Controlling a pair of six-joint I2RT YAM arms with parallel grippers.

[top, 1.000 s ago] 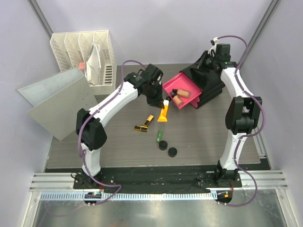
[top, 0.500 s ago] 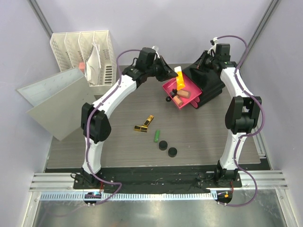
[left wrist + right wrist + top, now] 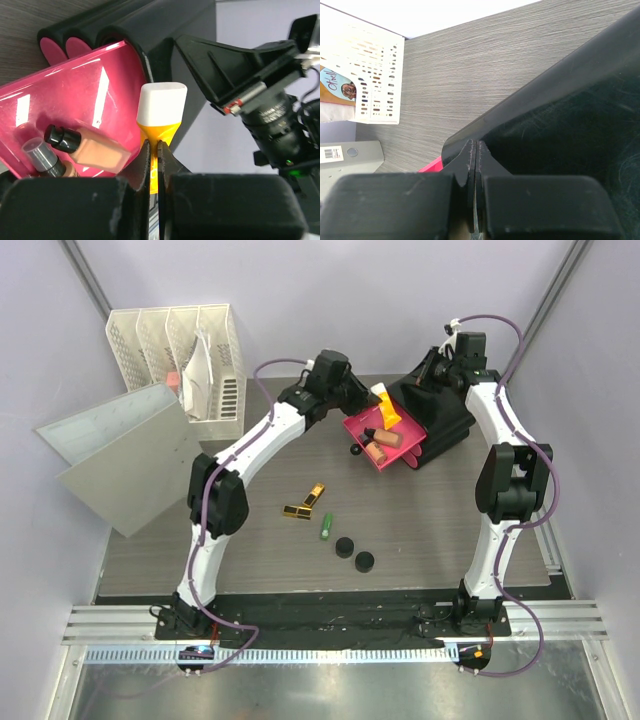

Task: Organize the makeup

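My left gripper should carry on lowering the orange tube (image 3: 388, 410), which hangs above the free part (image 3: 407, 426) of the drawer's bottom next to the beige foundation bottles, until the tube sits inside. Then it should let go.
My left gripper (image 3: 366, 402) (image 3: 154, 145) is shut on the orange tube (image 3: 385, 410) (image 3: 159, 131), white cap (image 3: 161, 102) forward, above the back of the open pink drawer (image 3: 358, 423) (image 3: 75, 95). Two beige foundation bottles (image 3: 386, 437) (image 3: 95, 148) lie in that drawer. On the table lie two gold-black lipsticks (image 3: 314, 494), a green stick (image 3: 327, 527) and two black discs (image 3: 345, 547). My right gripper (image 3: 432, 372) (image 3: 476, 145) is shut with nothing in it, its tips at the top edge of the black organizer box (image 3: 445, 420) (image 3: 560, 115).
A white file rack (image 3: 180, 355) (image 3: 375, 85) holding papers stands at the back left, with grey folders (image 3: 120, 450) lying beside it. The drawer sticks out from the organizer toward the table's middle.
My left gripper has carried the orange tube up from the table beside the drawer to above the drawer's back. The right arm has stayed still.
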